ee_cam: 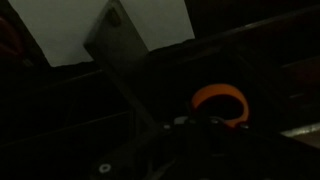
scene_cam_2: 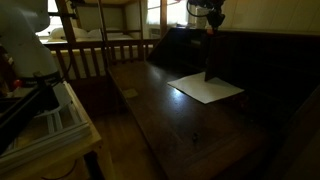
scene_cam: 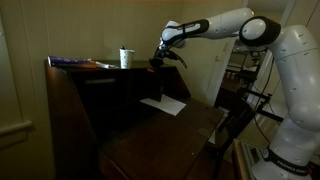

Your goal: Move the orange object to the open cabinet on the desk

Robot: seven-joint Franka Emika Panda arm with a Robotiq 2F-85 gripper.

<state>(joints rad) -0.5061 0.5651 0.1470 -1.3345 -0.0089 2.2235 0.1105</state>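
Observation:
The orange object is hanging as high as the desk's narrow top, above the cabinet's front opening. My gripper should therefore back out and go down over the white sheet (scene_cam_2: 206, 88).
My gripper (scene_cam: 160, 60) hangs in the air beside the top of the dark brown desk (scene_cam: 70, 110), above its drop-down flap (scene_cam: 170, 135). It also shows in an exterior view (scene_cam_2: 212, 20). In the wrist view the orange object (ee_cam: 221, 99), a small ring, sits right at the dark jaws (ee_cam: 205, 122), which look shut on it. A small orange speck shows under the gripper (scene_cam_2: 210, 29). The open cabinet is the shadowed recess behind the flap (scene_cam: 125, 95), also seen in an exterior view (scene_cam_2: 265, 70).
A white cup (scene_cam: 125, 57) and a flat blue-and-reddish book (scene_cam: 80, 63) lie on the desk's narrow top. A white sheet (scene_cam: 163, 104) lies on the flap, also visible in an exterior view (scene_cam_2: 206, 88) and the wrist view (ee_cam: 100, 25). A wooden railing (scene_cam_2: 95, 55) stands behind.

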